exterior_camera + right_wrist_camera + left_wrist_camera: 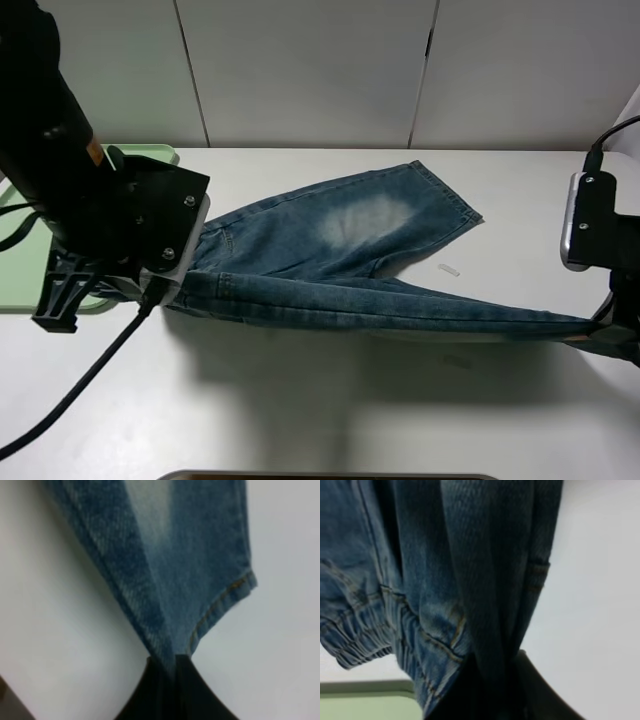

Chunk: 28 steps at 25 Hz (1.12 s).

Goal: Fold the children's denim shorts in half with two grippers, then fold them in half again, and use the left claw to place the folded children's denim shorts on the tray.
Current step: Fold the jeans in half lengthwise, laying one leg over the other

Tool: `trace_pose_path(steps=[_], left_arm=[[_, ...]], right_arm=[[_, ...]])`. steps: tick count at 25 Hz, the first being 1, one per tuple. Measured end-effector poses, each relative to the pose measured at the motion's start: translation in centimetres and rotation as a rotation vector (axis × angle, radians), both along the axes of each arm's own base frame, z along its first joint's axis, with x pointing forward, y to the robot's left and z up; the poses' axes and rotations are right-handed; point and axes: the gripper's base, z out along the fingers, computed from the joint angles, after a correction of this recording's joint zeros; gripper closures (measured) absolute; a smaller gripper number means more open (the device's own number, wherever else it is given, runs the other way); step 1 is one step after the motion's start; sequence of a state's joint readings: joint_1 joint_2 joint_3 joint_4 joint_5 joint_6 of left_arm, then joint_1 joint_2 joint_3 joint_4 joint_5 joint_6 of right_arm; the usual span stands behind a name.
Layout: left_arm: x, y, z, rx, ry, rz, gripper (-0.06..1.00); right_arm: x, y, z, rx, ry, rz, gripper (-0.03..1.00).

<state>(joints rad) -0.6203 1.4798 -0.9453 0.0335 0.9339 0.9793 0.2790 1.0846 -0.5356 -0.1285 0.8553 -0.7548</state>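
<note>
The lifted leg [400,308] is hanging stretched out in front of the flat leg, so both my grippers should bring it back over to the flat leg's far edge [330,186].
The children's denim shorts [340,250] hang stretched in the air between my two grippers. One leg with a pale faded patch still lies on the white table. My left gripper [162,288] is shut on the waistband end, with the gathered elastic [365,630] bunched beside its black fingers [535,695]. My right gripper [603,335] is shut on the hem of the lifted leg [175,565], and its black fingertips [195,690] pinch the cloth. The pale-green tray [20,290] lies at the far left, mostly behind the left arm; its rim [365,686] also shows in the left wrist view.
A small white paper scrap [448,270] lies on the table just right of the shorts' crotch. A black cable [80,385] trails from the left arm across the front left. A dark edge [330,476] runs along the table front.
</note>
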Motion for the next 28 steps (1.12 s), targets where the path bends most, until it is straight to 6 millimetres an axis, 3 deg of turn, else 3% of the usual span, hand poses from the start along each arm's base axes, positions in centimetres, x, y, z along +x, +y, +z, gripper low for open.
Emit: trace_pose_path(steps=[7,18,23,26,28], left_arm=[[-1.2,0.5,0.6,0.028,0.083,0.007,0.86],[-1.1,0.5,0.8,0.025,0.057,0.041,0.86],[-0.4,0.2,0.6,-0.005,0.002,0.051,0.86],[0.1,-0.1,0.0,-0.012,-0.016,0.079,0.86],[0.6,-0.3,-0.3,-0.019,-0.042,0.115,0.86]], right_arm=[[0.1,0.3,3.1,0.048,-0.029,-0.038,0.99],[0.7,0.5,4.8,0.071,-0.072,-0.051,0.99],[3.3,0.9,5.5,0.030,-0.079,-0.052,0.99],[6.8,1.4,5.6,-0.032,-0.060,-0.036,0.99],[7.3,1.5,5.6,-0.040,-0.057,-0.034,0.99]])
